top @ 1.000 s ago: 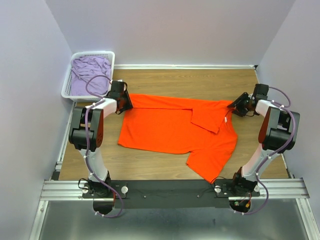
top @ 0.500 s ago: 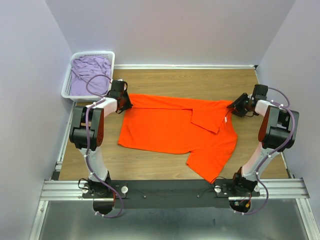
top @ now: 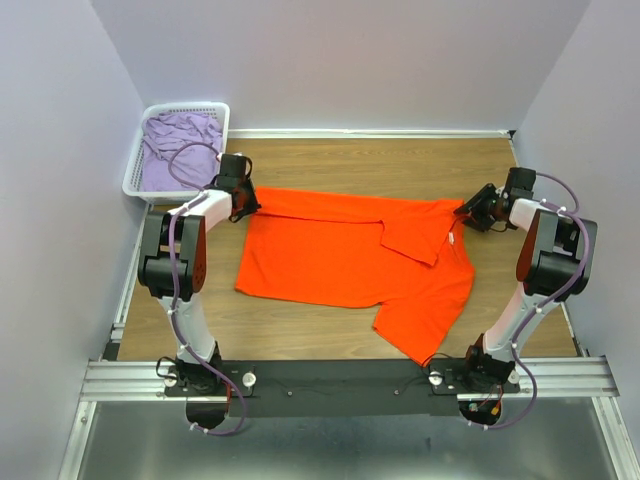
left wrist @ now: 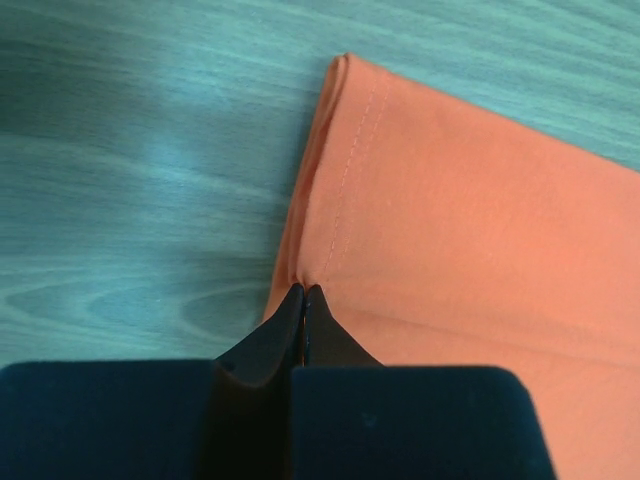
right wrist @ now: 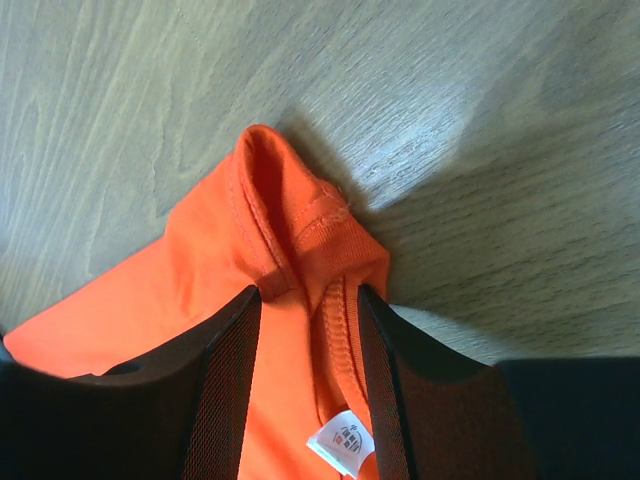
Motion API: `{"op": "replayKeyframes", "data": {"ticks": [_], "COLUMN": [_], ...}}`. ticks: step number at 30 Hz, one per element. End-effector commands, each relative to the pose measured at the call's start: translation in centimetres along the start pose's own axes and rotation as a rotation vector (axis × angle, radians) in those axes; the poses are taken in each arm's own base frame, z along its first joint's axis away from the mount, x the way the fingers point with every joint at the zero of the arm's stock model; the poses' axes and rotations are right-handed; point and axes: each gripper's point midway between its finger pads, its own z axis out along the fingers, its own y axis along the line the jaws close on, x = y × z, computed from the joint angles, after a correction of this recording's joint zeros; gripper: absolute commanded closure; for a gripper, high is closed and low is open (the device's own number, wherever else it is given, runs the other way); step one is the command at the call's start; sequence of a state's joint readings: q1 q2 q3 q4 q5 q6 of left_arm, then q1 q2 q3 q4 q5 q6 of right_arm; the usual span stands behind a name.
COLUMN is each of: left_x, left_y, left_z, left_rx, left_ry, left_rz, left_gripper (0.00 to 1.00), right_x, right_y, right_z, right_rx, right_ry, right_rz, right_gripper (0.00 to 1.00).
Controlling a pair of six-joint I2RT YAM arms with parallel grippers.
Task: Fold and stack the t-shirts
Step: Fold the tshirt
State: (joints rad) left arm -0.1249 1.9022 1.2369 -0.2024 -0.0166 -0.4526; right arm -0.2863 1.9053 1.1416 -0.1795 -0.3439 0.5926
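The orange t-shirt's near sleeve comes up to the table's near edge, so next my right gripper should press its parted fingers onto the cloth next to the shirt's collar and slide the shirt farther away.
The bright orange t-shirt lies spread flat on the wooden table, one sleeve folded over its body. My left gripper is shut on the shirt's far left hem corner; in the left wrist view its tips pinch the orange cloth right at the stitched edge. My right gripper is at the shirt's far right end. In the right wrist view it stands open, straddling the neck collar, with a white label between the fingers. The pale lilac t-shirt lies crumpled in the basket.
The white lattice basket stands at the far left corner, just behind my left gripper. Walls close in the table on three sides. Bare wood shows behind the orange shirt and along the near edge.
My left gripper has shifted slightly up and to the left, drawing the shirt's corner with it. The right gripper has barely moved.
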Motion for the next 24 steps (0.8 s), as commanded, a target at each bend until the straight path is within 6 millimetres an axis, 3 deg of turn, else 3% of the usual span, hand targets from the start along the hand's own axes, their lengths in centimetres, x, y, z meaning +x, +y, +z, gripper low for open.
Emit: {"op": "replayKeyframes", "data": {"ticks": [1,9,11,14,15,18,24], "left_x": [0.2,0.6,0.3,-0.5,-1.1,-2.2,-4.0], "left_y": [1.5,1.4,1.3,1.0,0.7,0.2,-2.1], "left_z": [0.1,0.3,0.0,-1.1,-1.8,-3.1,-3.9], "left_rx": [-0.055,-0.046,-0.043,-0.036,-0.027,-0.014,0.031], "left_ry": [0.019,0.033,0.025,-0.001,-0.02,-0.055,-0.091], "left_rz": [0.016,0.014,0.01,0.003,0.002,0.0,0.024], "left_gripper": [1.0,0.98,0.91,0.75,0.64,0.5,0.46], "right_x": [-0.5,-1.9,-2.1,-2.5,-2.6,-3.2,-4.1], "right_y": [-1.2,0.4,0.8,1.7,1.9,2.6,3.7], "right_z": [0.9,-0.1,-0.5,-0.9,-1.0,-1.5,-1.0], "right_rx": [0.049,0.007,-0.004,-0.031,-0.038,-0.051,-0.087], "right_ry": [-0.015,-0.049,-0.055,-0.061,-0.063,-0.079,-0.075], "right_rz": [-0.017,-0.059,-0.066,-0.069,-0.069,-0.065,-0.048], "right_gripper": [0.49,0.49,0.49,0.49,0.49,0.5,0.57]}}
